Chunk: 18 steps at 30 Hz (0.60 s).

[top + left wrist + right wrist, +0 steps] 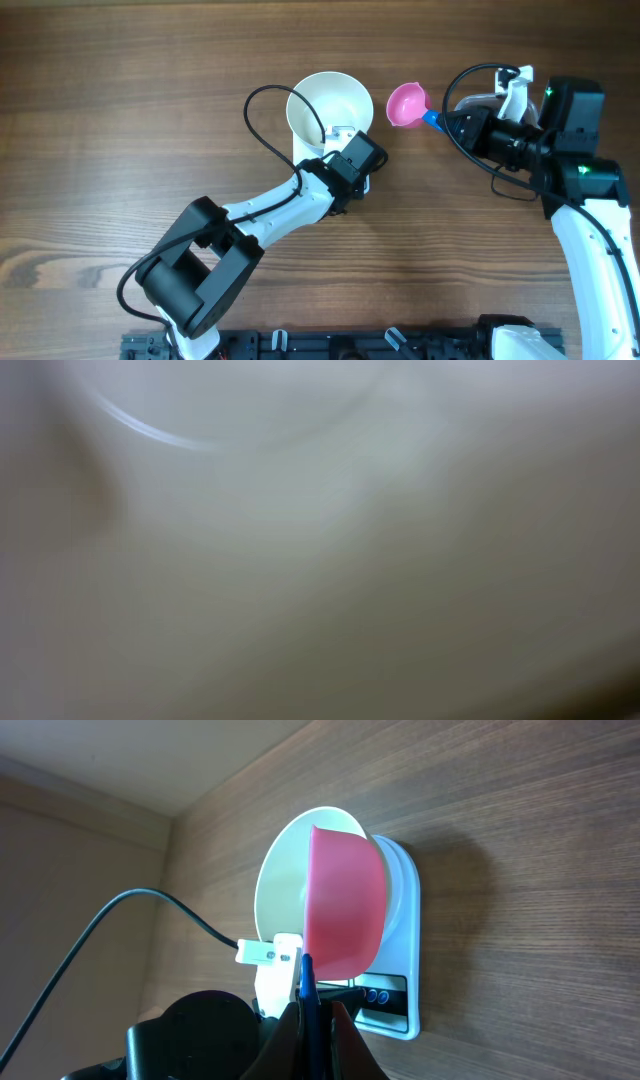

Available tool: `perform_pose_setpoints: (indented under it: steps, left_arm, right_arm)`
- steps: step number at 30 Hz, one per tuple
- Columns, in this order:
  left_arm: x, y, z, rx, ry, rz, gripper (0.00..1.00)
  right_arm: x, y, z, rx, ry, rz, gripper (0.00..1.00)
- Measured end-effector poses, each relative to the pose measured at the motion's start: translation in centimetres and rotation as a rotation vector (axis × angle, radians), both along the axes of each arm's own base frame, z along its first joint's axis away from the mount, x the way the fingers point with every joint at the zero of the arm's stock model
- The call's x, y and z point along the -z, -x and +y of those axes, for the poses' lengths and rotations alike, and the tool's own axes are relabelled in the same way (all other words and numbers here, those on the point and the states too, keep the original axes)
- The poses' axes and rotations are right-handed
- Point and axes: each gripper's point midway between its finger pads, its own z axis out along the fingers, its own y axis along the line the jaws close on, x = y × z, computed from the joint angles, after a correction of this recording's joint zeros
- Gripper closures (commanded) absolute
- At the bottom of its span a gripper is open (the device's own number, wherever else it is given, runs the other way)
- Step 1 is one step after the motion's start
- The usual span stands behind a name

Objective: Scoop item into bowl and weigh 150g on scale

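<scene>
My left gripper should back clear of the scale's display, which it covers at the white bowl's near rim (311, 144), and I should face it from farther off.
The white bowl (320, 100) stands at the table's far middle, and its inside looks bare. My left gripper (344, 138) sits below its near rim, shut and empty, at the scale's buttons. The left wrist view is only a white blur of the bowl (300, 480). My right gripper (441, 122) is shut on the blue handle (308, 988) of a pink scoop (406, 104), which hangs to the right of the bowl. The right wrist view shows the scoop (345, 905) in front of the bowl (282, 880), which rests on the scale (408, 1005). The item is out of view.
A black cable (262, 120) loops from the left arm past the bowl's left side. The table is dark wood (120, 150). A black rail (330, 345) runs along the near edge.
</scene>
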Motion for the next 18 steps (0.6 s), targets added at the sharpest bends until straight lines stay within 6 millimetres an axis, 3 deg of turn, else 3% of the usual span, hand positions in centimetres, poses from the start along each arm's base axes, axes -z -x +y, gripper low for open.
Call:
perform_pose_setpoints:
  steps: [6, 9, 12, 15, 18]
  left_arm:
    - [-0.3, 0.8, 0.9, 0.002, -0.011, 0.042, 0.96]
    - [-4.2, 0.4, 2.3, 0.001, 0.03, 0.011, 0.96]
    - [-9.0, -0.6, 5.6, -0.065, 0.076, -0.054, 0.96]
    - [-9.9, -2.0, 8.1, -0.134, 0.086, -0.076, 0.96]
    - [-10.3, -3.3, 8.5, -0.155, 0.11, -0.115, 0.96]
  right_arm:
    - [0.1, -0.1, -0.3, 0.015, 0.015, 0.0, 0.96]
    - [0.5, -0.3, -0.8, 0.042, 0.044, 0.004, 0.96]
    - [1.0, -0.7, -1.7, 0.084, 0.086, 0.011, 0.96]
    - [1.3, -1.0, -2.5, 0.124, 0.125, 0.011, 0.96]
    - [1.5, -1.3, -3.2, 0.155, 0.156, 0.011, 0.96]
